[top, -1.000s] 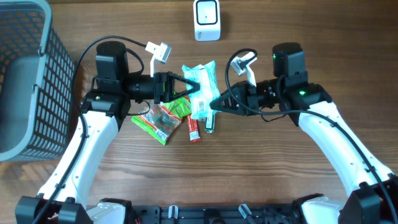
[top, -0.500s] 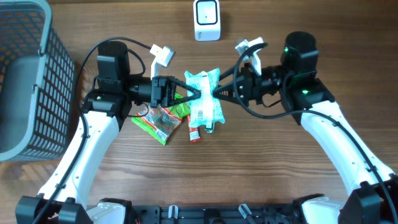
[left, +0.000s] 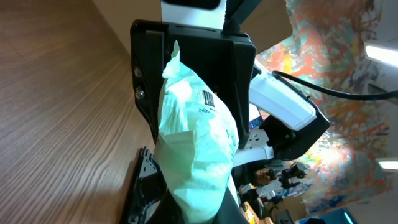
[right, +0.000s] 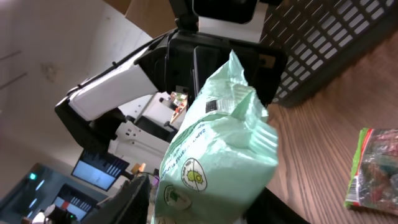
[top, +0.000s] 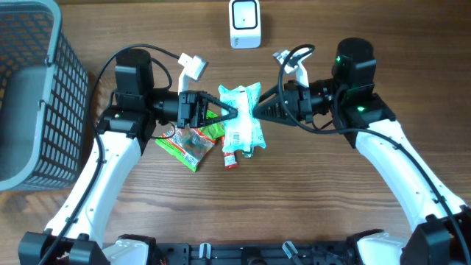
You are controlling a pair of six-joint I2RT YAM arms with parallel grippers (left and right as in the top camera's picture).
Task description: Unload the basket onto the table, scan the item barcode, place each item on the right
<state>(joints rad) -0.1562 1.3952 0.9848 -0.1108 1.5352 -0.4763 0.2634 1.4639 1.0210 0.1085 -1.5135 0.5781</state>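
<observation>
My left gripper is closed on the packet [top: 243, 125] between my right gripper's fingers. Next, my right gripper closes, takes the packet over and brings it to the scanner [top: 245, 23].
A pale green packet [top: 241, 118] hangs above the table's middle between both arms. My left gripper [top: 232, 112] comes in from the left and is shut on it; in the left wrist view the packet [left: 196, 143] fills the space between my fingers, and a small barcode [left: 207, 98] shows near its top. My right gripper [top: 259, 110] reaches in from the right. In the right wrist view the packet [right: 217, 155] sits between my open jaws [right: 208, 202], with a thin gap beside the left finger [right: 137, 199]. The white scanner [top: 244, 23] stands at the back edge.
A grey mesh basket [top: 29, 96] fills the left side and shows behind the packet in the right wrist view [right: 336, 43]. Under the packet lie a green-and-red snack bag [top: 193, 141] and a red stick pack [top: 229, 153] on the wooden table [top: 309, 199].
My right gripper let go of the packet's lower edge, rose to its upper side and widened its jaws. The packet shifted slightly right. The left arm rose slightly.
</observation>
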